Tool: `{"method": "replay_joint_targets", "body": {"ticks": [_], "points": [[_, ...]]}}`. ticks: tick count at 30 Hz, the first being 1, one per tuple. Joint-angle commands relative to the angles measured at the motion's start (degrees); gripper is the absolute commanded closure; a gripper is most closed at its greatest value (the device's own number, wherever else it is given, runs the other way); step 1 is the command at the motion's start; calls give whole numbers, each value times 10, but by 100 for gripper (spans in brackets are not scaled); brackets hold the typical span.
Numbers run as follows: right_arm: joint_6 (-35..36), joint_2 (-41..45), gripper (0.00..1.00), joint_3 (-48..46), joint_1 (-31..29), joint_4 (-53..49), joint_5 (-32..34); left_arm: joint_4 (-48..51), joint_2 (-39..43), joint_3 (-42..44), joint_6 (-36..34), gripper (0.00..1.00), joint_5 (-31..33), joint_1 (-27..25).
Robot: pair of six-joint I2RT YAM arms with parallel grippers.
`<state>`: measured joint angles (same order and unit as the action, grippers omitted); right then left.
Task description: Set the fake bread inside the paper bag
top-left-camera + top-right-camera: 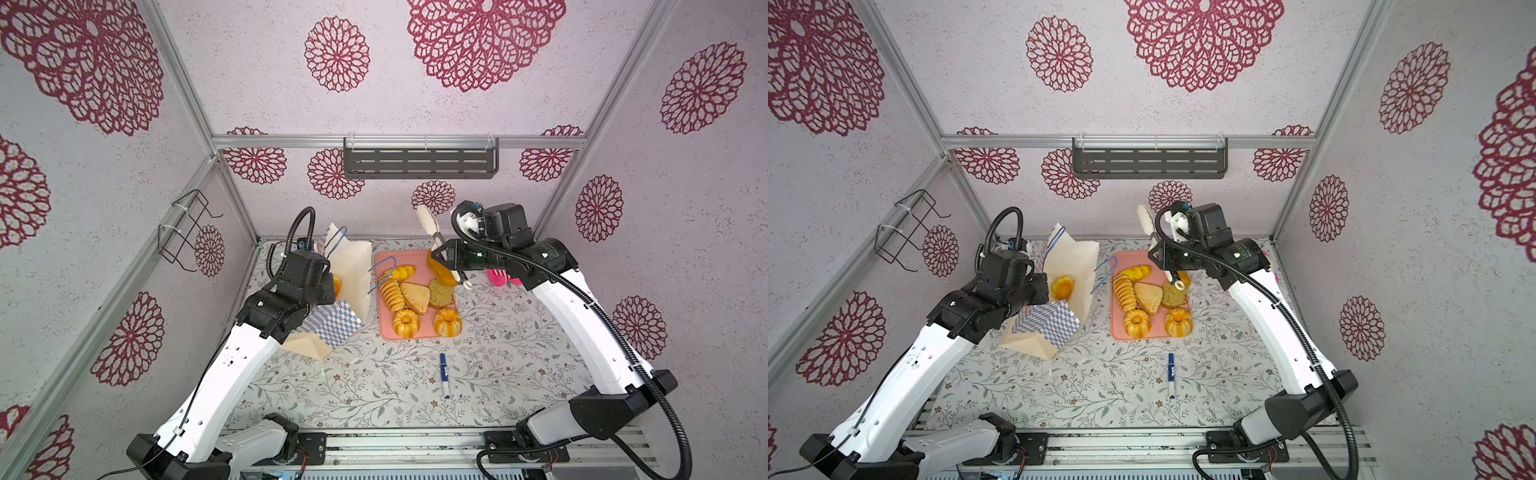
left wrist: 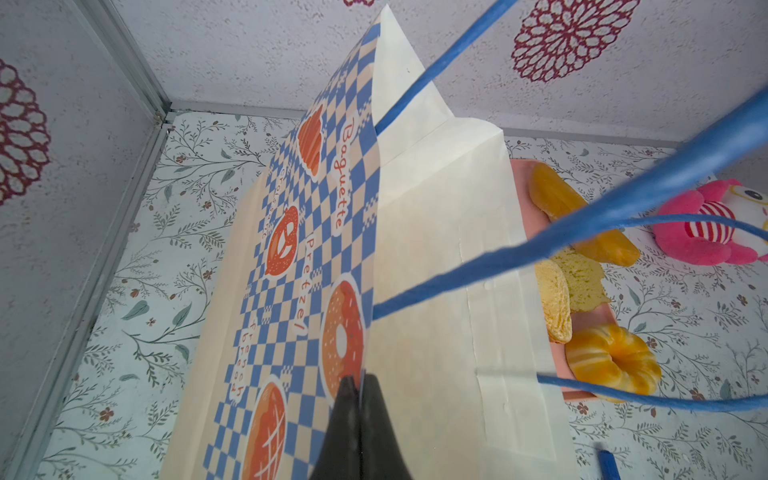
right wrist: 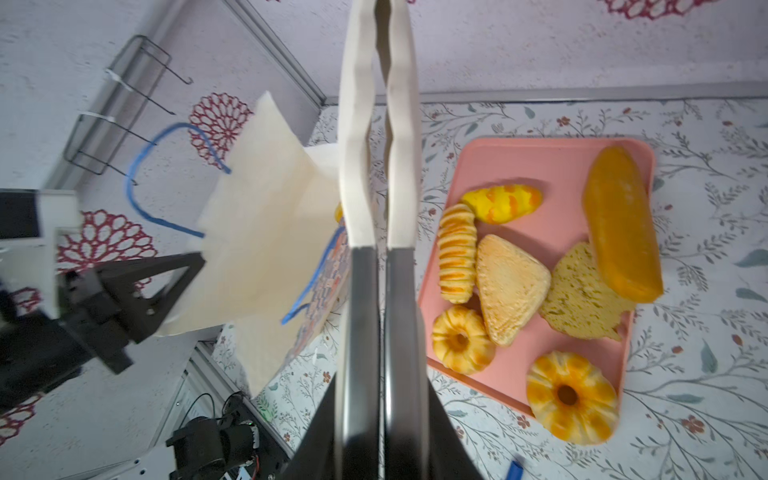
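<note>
The tongs' white tips (image 1: pixel 424 213) are closed and empty over the tray. Next, my right gripper goes back, opens them and grips the long loaf's near end (image 1: pixel 444 276).
The paper bag (image 1: pixel 353 270) leans open-mouthed left of the tray, and my left gripper (image 2: pixel 360 380) is shut on its checked wall. One round piece of fake bread (image 1: pixel 1062 287) lies inside the bag. On the pink tray (image 3: pixel 552 166) lie a long loaf (image 3: pixel 621 224), a croissant (image 3: pixel 503 203), a ridged loaf (image 3: pixel 457 253), a triangular pie (image 3: pixel 509 286), a brownish bun (image 3: pixel 582 299) and two ring cakes (image 3: pixel 461 338). My right gripper (image 3: pixel 382 395), above the tray's far edge, is shut on metal tongs (image 3: pixel 365 291). Their white tips (image 3: pixel 355 124) are together with nothing between them.
A pink striped plush toy (image 1: pixel 500 278) lies right of the tray under the right arm. A blue marker (image 1: pixel 444 376) lies on the floral cloth in front of the tray. A wire rack (image 1: pixel 187 232) hangs on the left wall and a dark shelf (image 1: pixel 419 160) on the back wall.
</note>
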<state>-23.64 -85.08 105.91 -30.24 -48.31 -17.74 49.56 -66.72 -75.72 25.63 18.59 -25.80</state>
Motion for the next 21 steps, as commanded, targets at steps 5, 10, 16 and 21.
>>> {"method": "replay_joint_targets", "body": {"ticks": [5,10,16,21], "points": [[-23,-21,87,89,-70,14,8,-5,-6,-18,7,100,-3,-5],[-28,-41,87,93,-110,32,5,-5,-6,-17,9,100,-3,-6],[8,-41,86,80,-107,2,91,-5,-7,-17,9,100,-3,-6],[24,-17,81,6,-21,11,105,-4,-2,-15,8,100,-2,-6]]}}
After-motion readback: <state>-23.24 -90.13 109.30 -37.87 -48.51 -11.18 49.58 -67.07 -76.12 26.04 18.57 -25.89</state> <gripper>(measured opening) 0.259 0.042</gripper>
